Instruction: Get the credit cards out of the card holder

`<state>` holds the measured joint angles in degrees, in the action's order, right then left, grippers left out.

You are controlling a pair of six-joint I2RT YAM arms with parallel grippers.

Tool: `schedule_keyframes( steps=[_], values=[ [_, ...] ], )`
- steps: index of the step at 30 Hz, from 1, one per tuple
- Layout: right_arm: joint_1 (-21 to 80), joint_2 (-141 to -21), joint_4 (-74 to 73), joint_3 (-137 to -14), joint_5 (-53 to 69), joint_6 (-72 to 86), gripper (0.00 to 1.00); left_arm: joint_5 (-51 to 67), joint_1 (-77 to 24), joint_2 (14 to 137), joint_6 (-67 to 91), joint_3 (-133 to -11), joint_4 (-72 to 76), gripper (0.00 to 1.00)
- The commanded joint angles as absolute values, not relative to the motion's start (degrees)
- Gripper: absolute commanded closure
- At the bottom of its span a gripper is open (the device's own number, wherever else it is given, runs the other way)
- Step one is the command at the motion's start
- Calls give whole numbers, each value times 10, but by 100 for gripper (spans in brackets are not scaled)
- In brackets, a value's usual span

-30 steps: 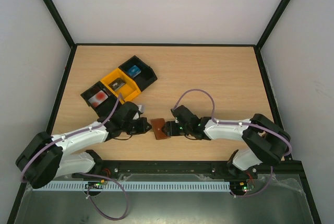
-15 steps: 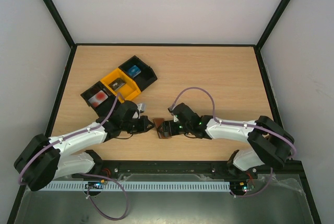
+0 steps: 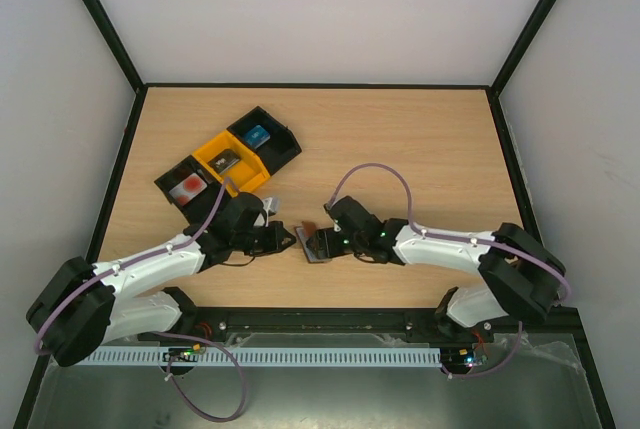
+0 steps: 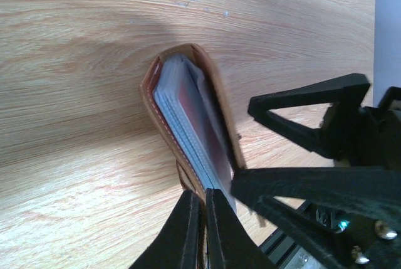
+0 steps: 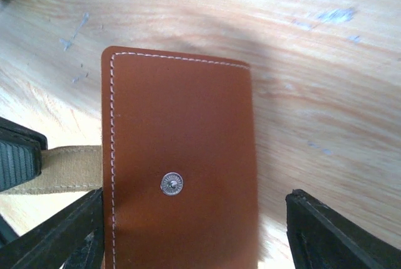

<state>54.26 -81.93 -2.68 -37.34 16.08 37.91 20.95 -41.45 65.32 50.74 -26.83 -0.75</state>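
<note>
The card holder's cover (image 5: 188,118) is folded up against its pockets (image 4: 188,109), so my right gripper should reach in and open the card holder out flat before it pulls out a card.
The brown leather card holder (image 3: 315,244) stands on edge between both grippers near the table's front. In the left wrist view it (image 4: 188,93) gapes slightly, showing pale blue-grey pockets and a dark red inner face. My left gripper (image 4: 203,231) is shut on its tan strap. My right gripper (image 5: 194,237) is open, its fingers either side of the holder's snap-buttoned outer face (image 5: 182,150). A white credit card with a red blotch (image 3: 187,186), a dark grey one (image 3: 224,161) and a blue one (image 3: 257,134) lie in trays.
A row of trays, black (image 3: 170,189), yellow (image 3: 245,174) and black (image 3: 285,147), sits diagonally at the left middle of the wooden table (image 3: 420,149). A tan strap (image 5: 69,170) runs from the holder into the left gripper. The black frame rail (image 3: 330,319) lies close in front of the grippers.
The card holder has tipped up from lying flat, now showing its grey inside from above. The right gripper's jaws have spread wider around it. The left gripper has stayed shut.
</note>
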Motion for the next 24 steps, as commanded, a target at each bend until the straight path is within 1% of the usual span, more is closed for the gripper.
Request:
schedule_keyframes(
  steps=[1, 4, 8, 17, 22, 24],
  values=[
    [543, -779, -74, -387, 80, 377, 27, 210, -412, 647, 501, -273, -19, 97],
    [544, -773, -89, -389, 54, 375, 29, 207, -412, 647, 498, -274, -28, 97],
    [543, -778, -110, -396, 29, 378, 35, 204, -412, 645, 491, -277, -43, 97],
    [543, -773, -122, -372, -43, 408, 60, 160, -411, 631, 487, -249, -64, 97],
    [543, -792, -120, -360, -59, 415, 77, 152, -411, 640, 482, -241, -64, 97],
    [543, -795, -117, -355, -54, 420, 80, 150, -410, 646, 480, -242, -64, 97]
  ],
)
